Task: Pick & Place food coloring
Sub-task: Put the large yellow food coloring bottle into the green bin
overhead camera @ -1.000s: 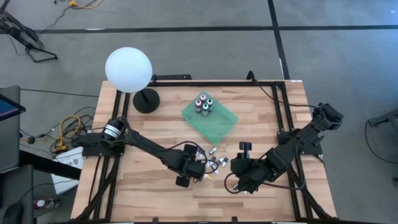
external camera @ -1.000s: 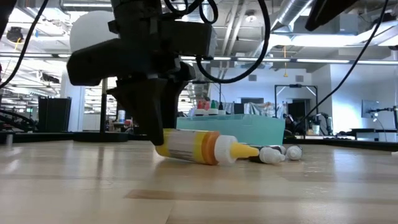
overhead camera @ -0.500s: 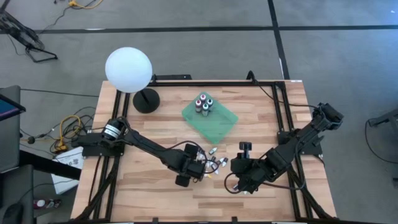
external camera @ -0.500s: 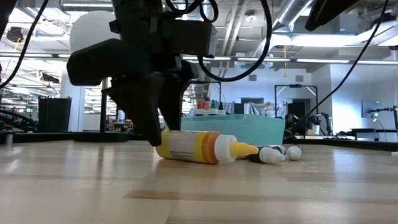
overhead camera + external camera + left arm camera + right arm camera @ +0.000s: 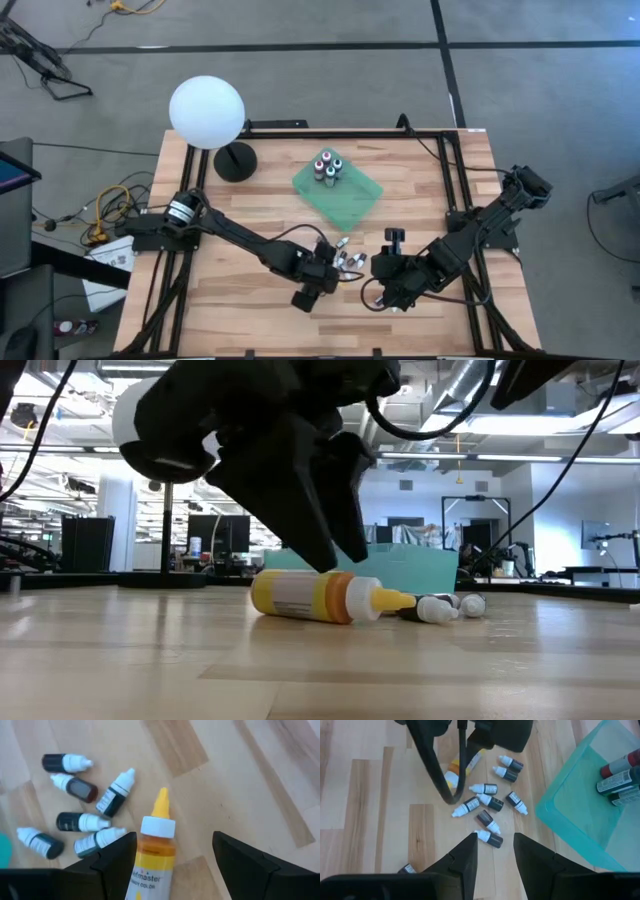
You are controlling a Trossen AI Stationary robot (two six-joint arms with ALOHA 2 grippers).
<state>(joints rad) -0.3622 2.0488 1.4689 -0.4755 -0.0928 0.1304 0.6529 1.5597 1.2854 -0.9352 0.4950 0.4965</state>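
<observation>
My left gripper has one finger beside the yellow bottle. The bottle lies with its tip (image 5: 402,601) near the small dark bottles, so next I centre over its body (image 5: 295,596) and pull the bottle clear.
A yellow food coloring bottle (image 5: 310,595) with a white collar and yellow tip lies on its side on the wooden table. My left gripper (image 5: 174,839) is open and slants down over it, one finger on each side of the bottle's body (image 5: 152,862). Beside it lie several tiny dark bottles with white caps (image 5: 80,820), also in the right wrist view (image 5: 490,805). My right gripper (image 5: 495,851) hangs open above the table to their right, with nothing between its fingers. A green tray (image 5: 350,200) holds several upright bottles (image 5: 327,167). My left gripper comes down at a slant over the yellow bottle's body near its white collar (image 5: 335,575). I cannot tell whether its fingertips (image 5: 340,555) touch the bottle. The bottle lies flat on the table.
A white globe lamp (image 5: 207,112) on a black base stands at the far left. A black knob (image 5: 395,237) sits by the right arm. One more small bottle (image 5: 407,868) lies apart, nearer the front edge. Bare wood lies in front of the bottles.
My left gripper has opened and let go of the yellow bottle's base end, which has settled flat on the table. The gripper has then tipped and rolled, swinging toward the table's right, over the bottle's collar end.
</observation>
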